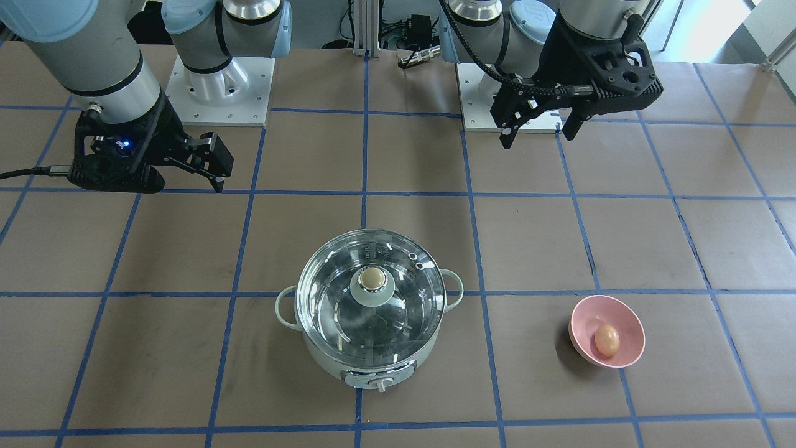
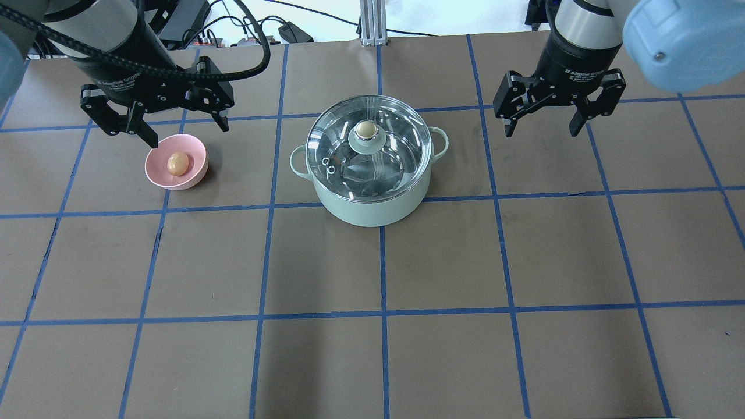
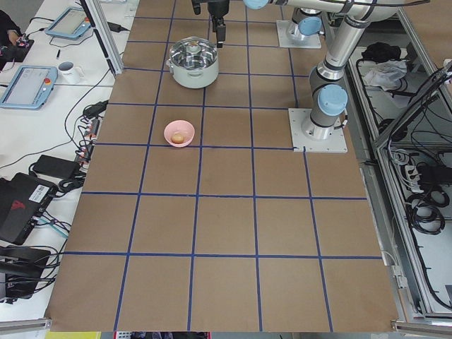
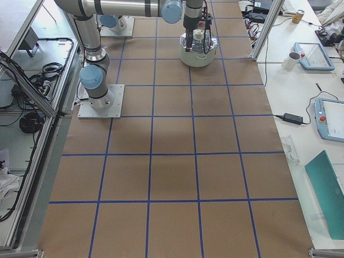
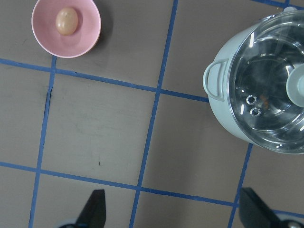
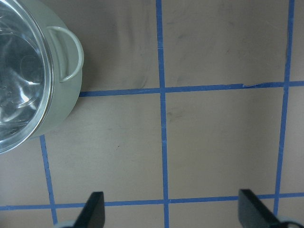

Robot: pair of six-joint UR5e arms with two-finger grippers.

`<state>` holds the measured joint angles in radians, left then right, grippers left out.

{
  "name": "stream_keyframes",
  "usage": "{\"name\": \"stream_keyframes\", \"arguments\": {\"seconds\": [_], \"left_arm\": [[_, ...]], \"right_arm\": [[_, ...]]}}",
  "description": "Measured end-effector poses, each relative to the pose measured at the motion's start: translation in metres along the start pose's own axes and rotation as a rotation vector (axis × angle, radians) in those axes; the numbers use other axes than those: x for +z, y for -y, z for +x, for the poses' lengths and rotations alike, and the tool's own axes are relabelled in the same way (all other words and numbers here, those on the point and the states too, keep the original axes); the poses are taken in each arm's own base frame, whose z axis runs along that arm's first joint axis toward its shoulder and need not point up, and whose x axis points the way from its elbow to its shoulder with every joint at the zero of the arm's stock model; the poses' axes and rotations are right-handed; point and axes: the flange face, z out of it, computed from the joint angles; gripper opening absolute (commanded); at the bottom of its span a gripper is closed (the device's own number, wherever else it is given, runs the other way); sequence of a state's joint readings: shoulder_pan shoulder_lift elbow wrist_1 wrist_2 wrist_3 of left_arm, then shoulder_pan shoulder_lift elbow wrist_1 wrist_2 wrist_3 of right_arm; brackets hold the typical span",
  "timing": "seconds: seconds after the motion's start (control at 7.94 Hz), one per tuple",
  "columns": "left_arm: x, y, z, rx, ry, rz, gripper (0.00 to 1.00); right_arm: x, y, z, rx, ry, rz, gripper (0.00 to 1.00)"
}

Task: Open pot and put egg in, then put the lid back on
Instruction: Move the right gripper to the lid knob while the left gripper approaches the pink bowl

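Note:
I expect the mint-green pot [image 1: 326, 358] to be empty when I lift the glass lid, because only shiny steel [image 1: 365, 325] can be seen through the lid.
The mint-green pot [image 2: 372, 206] stands mid-table with the glass lid [image 2: 381, 166] seated on it, tan-topped knob up. The pot also shows in the front view [image 1: 373, 358], with its lid [image 1: 342, 311]. The egg [image 2: 177, 163] lies in a pink bowl [image 2: 197, 152] left of the pot. It shows in the front view [image 1: 607, 340] and the left wrist view [image 5: 66, 21]. My left gripper [image 2: 189, 132] is open and empty, raised on the robot's side of the bowl. My right gripper [image 2: 542, 132] is open and empty, raised to the right of the pot.
The brown table carries a blue tape grid. Arm bases [image 1: 221, 87] sit on the robot's side of the table. Benches with tablets, cables and a mug [image 3: 69, 69] run along the side opposite the arm bases, beyond the edge.

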<state>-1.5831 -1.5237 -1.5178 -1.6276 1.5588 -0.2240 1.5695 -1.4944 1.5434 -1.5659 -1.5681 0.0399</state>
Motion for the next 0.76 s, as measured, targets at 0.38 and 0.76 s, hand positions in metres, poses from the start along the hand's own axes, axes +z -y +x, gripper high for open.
{"name": "stream_keyframes", "arguments": {"seconds": [0.38,0.76], "left_arm": [[0.003,0.004,0.0,0.051,-0.003,0.003,1.0],[0.015,0.02,0.001,0.106,-0.006,0.02,1.0]], "right_arm": [[0.002,0.001,0.0,-0.007,0.005,-0.001,1.0],[0.0,0.004,-0.004,-0.011,0.01,0.031,1.0]]}}
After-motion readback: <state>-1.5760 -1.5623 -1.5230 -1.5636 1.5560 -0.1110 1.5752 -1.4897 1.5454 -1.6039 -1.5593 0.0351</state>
